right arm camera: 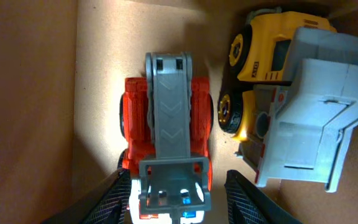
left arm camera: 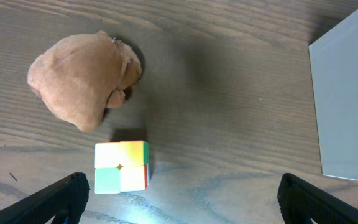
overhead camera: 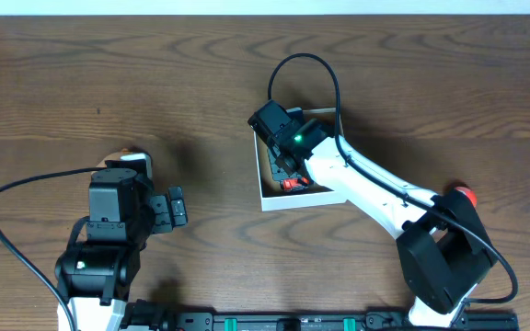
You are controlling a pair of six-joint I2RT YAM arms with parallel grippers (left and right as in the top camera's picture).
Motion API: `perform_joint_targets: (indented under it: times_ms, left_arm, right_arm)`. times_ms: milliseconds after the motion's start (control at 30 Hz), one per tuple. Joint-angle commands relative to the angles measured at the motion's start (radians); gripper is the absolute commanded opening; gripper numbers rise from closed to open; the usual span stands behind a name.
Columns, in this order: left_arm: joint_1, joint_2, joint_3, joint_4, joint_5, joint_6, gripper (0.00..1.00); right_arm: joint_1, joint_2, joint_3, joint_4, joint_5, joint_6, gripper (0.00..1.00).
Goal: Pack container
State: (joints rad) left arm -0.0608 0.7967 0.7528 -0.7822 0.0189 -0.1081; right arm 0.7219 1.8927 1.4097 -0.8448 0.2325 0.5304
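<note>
Next, my right gripper closes and pushes the fire truck over gently (right arm camera: 135,149) with closed fingers, because a part of the container's bottom (right arm camera: 225,152) is between the fire truck and the dump truck.
The container (overhead camera: 294,199) is a small white-walled box at mid table; its tan floor (right arm camera: 104,74) fills the right wrist view. Inside lie a red toy fire truck (right arm camera: 166,106) with a grey ladder, also showing in the overhead view (overhead camera: 293,184), and a yellow and grey dump truck (right arm camera: 297,93). My right gripper (right arm camera: 178,182) reaches down into the container (overhead camera: 282,145), open, with one finger on each side of the fire truck's cab end. My left gripper (left arm camera: 182,182) is open and empty above the table at the left (overhead camera: 175,209).
A tan plush toy (left arm camera: 82,78) and a small colour cube (left arm camera: 122,167) lie on the wood table ahead of my left gripper. The container's white outer wall (left arm camera: 347,93) shows at the right of the left wrist view. A red ball (overhead camera: 466,195) sits by the right arm's base.
</note>
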Motion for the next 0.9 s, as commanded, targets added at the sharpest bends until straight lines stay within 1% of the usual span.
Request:
perform_joint_targets:
  times_ms: [0, 367, 500, 633, 833, 867]
  left_arm:
    - [-0.002, -0.001, 0.024, -0.002, -0.001, -0.007, 0.98]
    - [-0.002, -0.001, 0.024, -0.002, -0.001, -0.007, 0.98]
    - [-0.002, -0.001, 0.024, -0.002, -0.001, -0.007, 0.98]
    - [-0.002, -0.001, 0.024, -0.002, -0.001, -0.007, 0.98]
    - [-0.002, -0.001, 0.024, -0.002, -0.001, -0.007, 0.98]
    - [-0.002, -0.001, 0.024, -0.002, -0.001, -0.007, 0.98]
  right_arm:
    - [-0.010, 0.009, -0.009, 0.007, 0.037, 0.008, 0.52]
    - [-0.016, -0.048, 0.106, -0.003, 0.216, -0.026, 0.52]
    - [-0.016, -0.053, 0.127, -0.002, 0.201, -0.087, 0.51]
    - [-0.015, -0.053, 0.126, -0.006, 0.089, -0.167, 0.49]
    - [-0.014, -0.053, 0.126, -0.024, 0.039, -0.173, 0.46]
    - [-0.014, -0.053, 0.126, -0.024, 0.029, -0.174, 0.44]
